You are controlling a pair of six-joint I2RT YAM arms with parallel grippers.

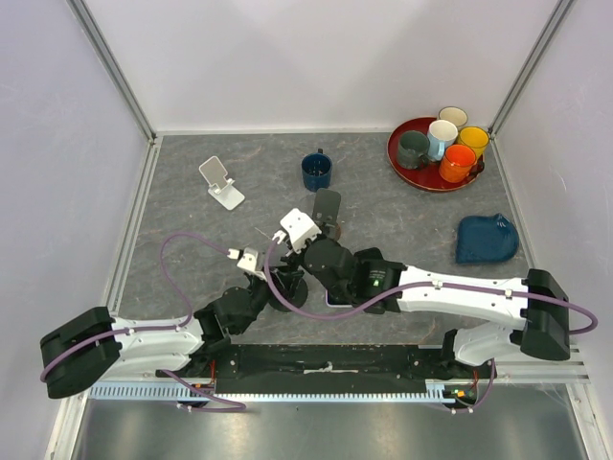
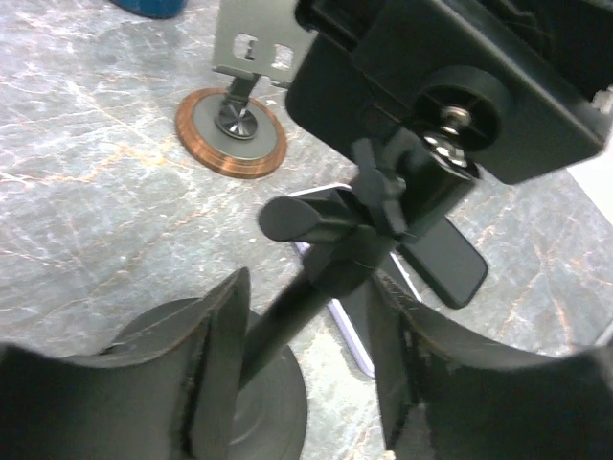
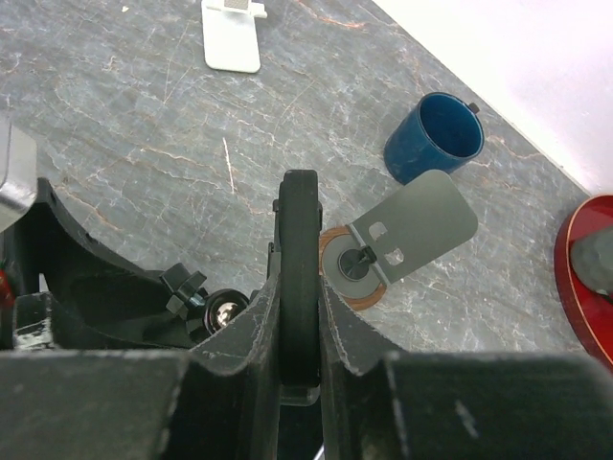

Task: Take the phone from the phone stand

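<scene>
The pole slants (image 2: 283,326) across the fingers of my left gripper. My left gripper should open and then grip the pole higher (image 2: 324,277), under the pole's knob.
The black phone stand has a round base (image 2: 263,407), a slanted pole (image 2: 287,326) and a black holder (image 2: 450,77) on a ball joint. My left gripper (image 2: 311,355) opens round the pole just above the base; in the top view it (image 1: 278,276) sits at table centre. My right gripper (image 3: 300,287) is shut on the black phone (image 3: 300,220), seen edge-on and upright between its fingers, with the stand's joint (image 3: 222,311) just left of it. In the top view the right gripper (image 1: 308,240) hides the phone.
A grey stand on a copper base (image 1: 329,213) stands just beyond the grippers. A blue mug (image 1: 316,171) and a white stand (image 1: 222,182) are farther back. A red tray (image 1: 402,165) of cups is back right, a blue cloth (image 1: 487,238) at right. A lavender-edged flat object (image 2: 350,331) lies under the stand.
</scene>
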